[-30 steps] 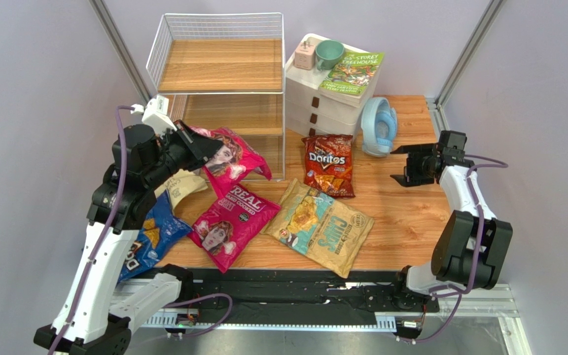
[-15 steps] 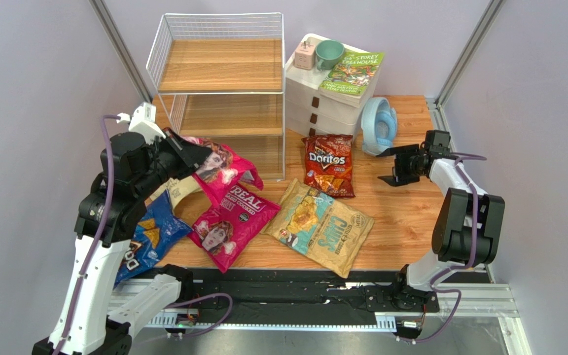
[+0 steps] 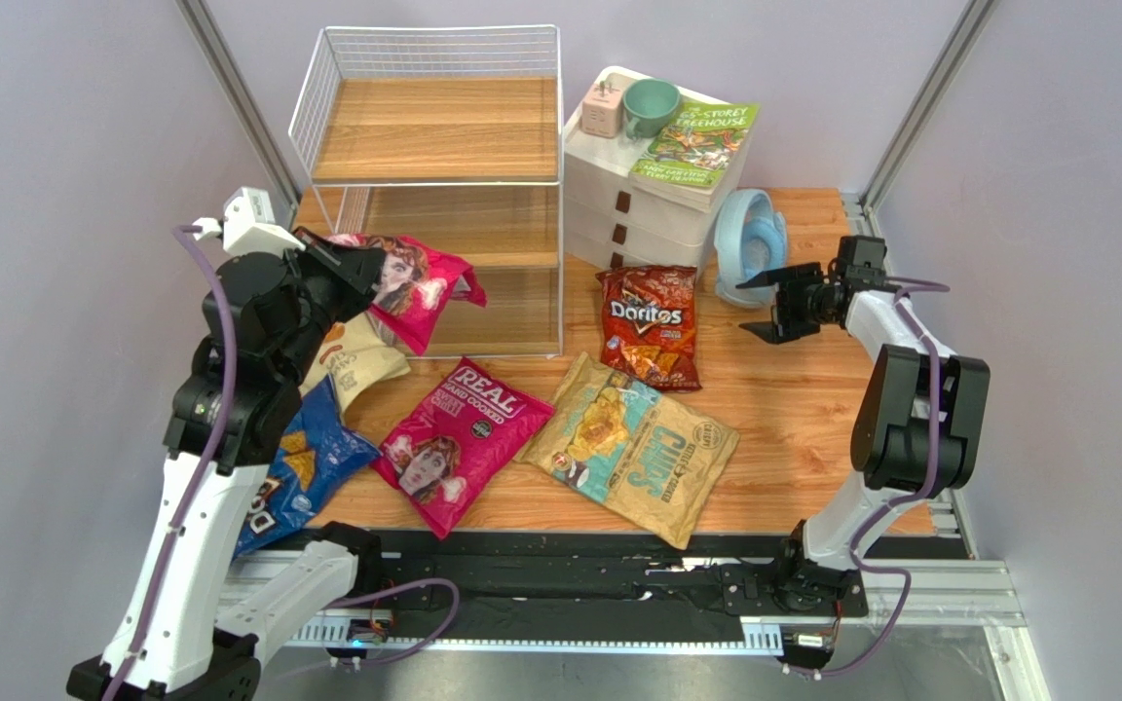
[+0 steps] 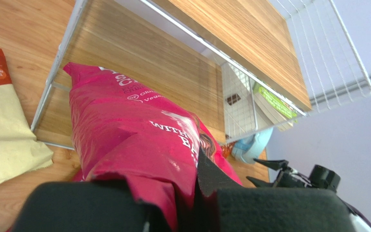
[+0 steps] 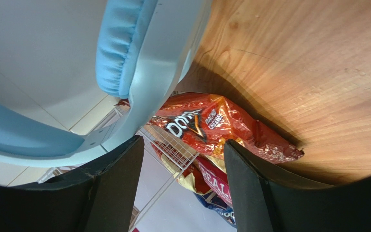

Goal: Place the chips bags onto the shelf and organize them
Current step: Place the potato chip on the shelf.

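The magenta bag [image 3: 418, 292] is slanted in front of the shelf, so my left gripper should lower it, turn it straight and push it onto the middle level [image 3: 501, 230].
My left gripper [image 3: 330, 266] is shut on a magenta chips bag [image 3: 413, 278] and holds it in the air at the front left of the white wire shelf [image 3: 435, 183], level with the middle tier. In the left wrist view the bag [image 4: 134, 140] hangs in front of the lower tiers [image 4: 139, 67]. On the table lie a second magenta bag [image 3: 457, 438], the tan-and-teal bag [image 3: 633, 446], the red Doritos [image 3: 649, 324], the blue Doritos [image 3: 289, 470] and the orange-and-cream bag [image 3: 352, 361]. My right gripper [image 3: 762, 303] is open and empty, right of the red Doritos [image 5: 221, 125].
A white drawer unit [image 3: 640, 205] stands right of the shelf, with a green book [image 3: 694, 142], a teal cup [image 3: 650, 105] and a pink box [image 3: 604, 105] on top. A light blue object [image 3: 747, 249] leans by it, close to my right gripper [image 5: 182, 188].
My left gripper has kept the magenta bag in the air, near the shelf's middle tier. My right gripper has moved left and back, nearer the light blue object.
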